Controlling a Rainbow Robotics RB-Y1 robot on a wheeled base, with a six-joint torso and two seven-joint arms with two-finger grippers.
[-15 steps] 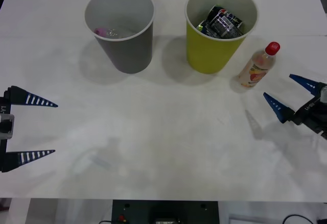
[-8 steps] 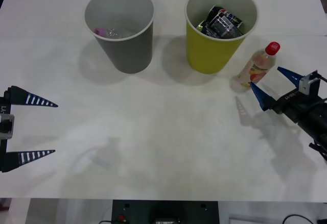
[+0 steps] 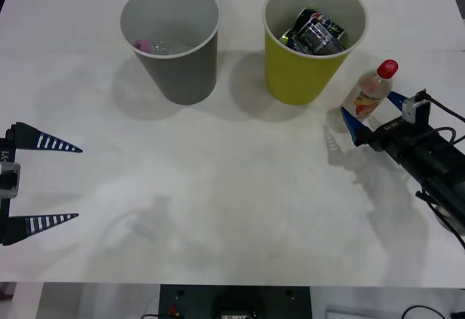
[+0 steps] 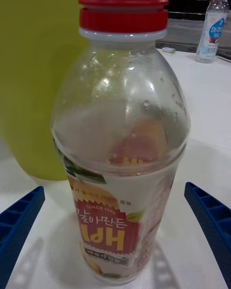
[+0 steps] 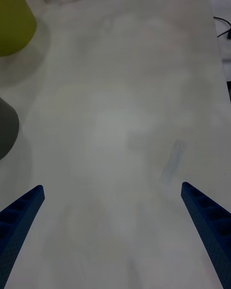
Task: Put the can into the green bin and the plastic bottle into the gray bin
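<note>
The clear shoulder (image 4: 123,98) lets only droplets and the inner side of the label show through, so the robot should expect the plastic bottle (image 3: 367,94) to be empty when carrying it.
The plastic bottle (image 3: 369,92) stands upright on the white table, just right of the green bin (image 3: 301,79). Its red cap and fruit label fill the right wrist view (image 4: 122,164). My right gripper (image 3: 373,112) is open, with one blue finger on each side of the bottle's lower body and a gap on both sides (image 4: 114,188). Dark cans lie inside the green bin. The gray bin (image 3: 182,72) stands to the left of it. My left gripper (image 3: 43,181) rests open at the table's left edge (image 5: 111,187).
A clear pink-capped item (image 3: 145,44) lies at the bottom of the gray bin. Bare white table (image 3: 232,203) stretches in front of both bins. Another bottle (image 4: 214,24) stands far off on the table, near its edge. The green bin's wall (image 4: 33,77) is close behind the bottle.
My right arm has moved forward and left toward the bottle, so its open fingers now stand on both sides of it. The left arm, the bins and the bottle have stayed put.
</note>
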